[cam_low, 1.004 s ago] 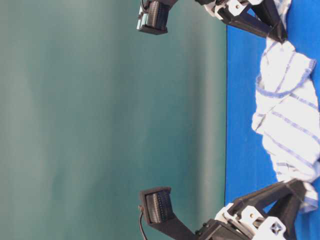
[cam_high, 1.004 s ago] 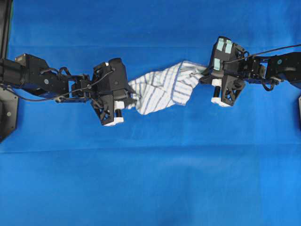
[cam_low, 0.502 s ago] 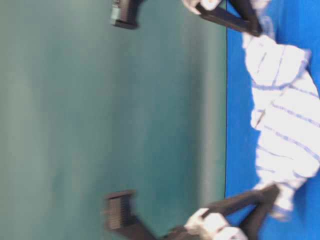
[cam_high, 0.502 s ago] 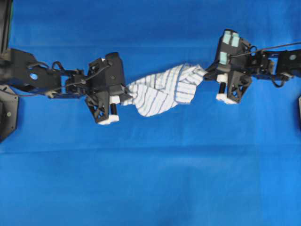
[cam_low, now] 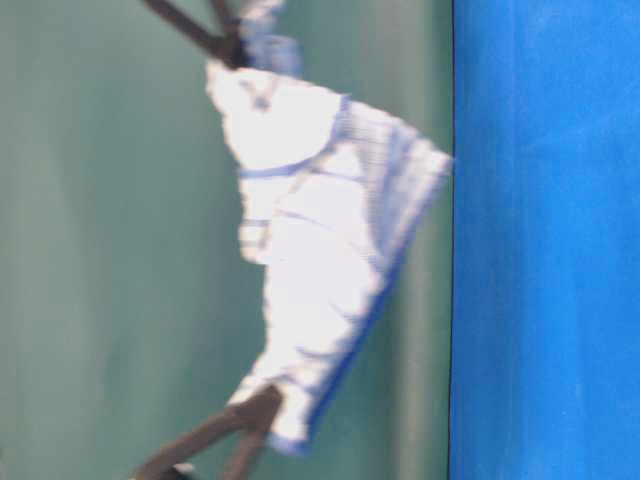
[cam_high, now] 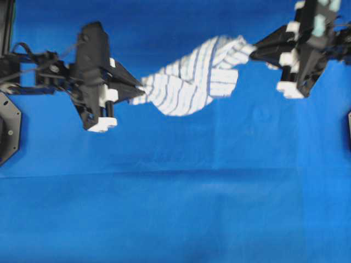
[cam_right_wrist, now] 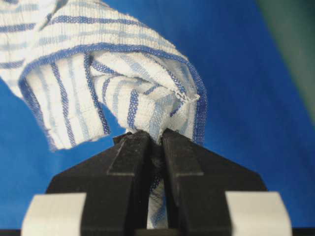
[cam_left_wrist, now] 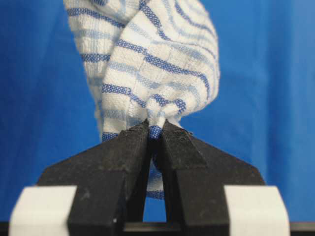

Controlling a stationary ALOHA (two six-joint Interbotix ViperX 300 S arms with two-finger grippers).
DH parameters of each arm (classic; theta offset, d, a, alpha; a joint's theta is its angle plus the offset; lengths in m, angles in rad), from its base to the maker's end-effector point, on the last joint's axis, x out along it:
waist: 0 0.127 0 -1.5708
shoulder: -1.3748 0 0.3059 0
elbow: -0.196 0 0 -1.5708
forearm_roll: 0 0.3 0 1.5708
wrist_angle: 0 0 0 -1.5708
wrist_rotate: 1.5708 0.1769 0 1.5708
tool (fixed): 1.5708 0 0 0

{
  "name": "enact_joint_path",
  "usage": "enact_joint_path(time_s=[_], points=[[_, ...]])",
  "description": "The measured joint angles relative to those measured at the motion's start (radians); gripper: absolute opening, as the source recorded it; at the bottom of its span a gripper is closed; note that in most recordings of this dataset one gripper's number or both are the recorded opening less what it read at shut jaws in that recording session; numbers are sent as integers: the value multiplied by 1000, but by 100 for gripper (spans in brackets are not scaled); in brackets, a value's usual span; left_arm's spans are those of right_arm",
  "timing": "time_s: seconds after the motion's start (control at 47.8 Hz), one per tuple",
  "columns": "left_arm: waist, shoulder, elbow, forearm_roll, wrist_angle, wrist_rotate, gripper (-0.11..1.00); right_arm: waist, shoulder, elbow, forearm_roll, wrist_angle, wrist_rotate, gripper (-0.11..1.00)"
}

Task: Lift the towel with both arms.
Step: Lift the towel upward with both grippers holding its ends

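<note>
The towel hanging from both grippers (cam_high: 186,82) is clear of the blue sheet, so the robot's right gripper keeps lifting the bunched end (cam_high: 235,52) and lets go high above the sheet.
The white towel (cam_high: 192,76) with blue stripes hangs bunched between my two grippers, clear of the blue sheet. In the table-level view the towel (cam_low: 320,260) hangs in the air in front of the green wall. My left gripper (cam_high: 140,87) is shut on the towel's left end; its fingertips (cam_left_wrist: 142,132) pinch a fold of the towel (cam_left_wrist: 152,64). My right gripper (cam_high: 252,49) is shut on the right end, where the towel (cam_right_wrist: 113,93) bulges out above the closed jaws. Both arms are raised and blurred by motion.
The large plain blue sheet (cam_high: 175,208) covers the table under both arms. A green wall (cam_low: 100,250) stands behind the table. Black mounting hardware (cam_high: 8,126) sits at the left edge of the overhead view.
Both arms have risen, carrying the towel up off the blue sheet. The towel now stretches between the grippers instead of lying crumpled on the sheet.
</note>
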Motion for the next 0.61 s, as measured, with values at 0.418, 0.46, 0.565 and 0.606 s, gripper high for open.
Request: enact_joint_path(time_s=[0.418,0.46,0.565,0.606], points=[[3,-150,-106,0,130,3,3,0,-77,-166,-5,149,-8,8],[3,-156,-106,0,130,3,3,2,-77,-173,-3,155,-9,8],[3,-167,-106,0,130,3,3,2,-77,-179,-5,160,-20,8],[3,-169,-106,0,132,3,3,2,-77,-179,-5,163,-28,8]])
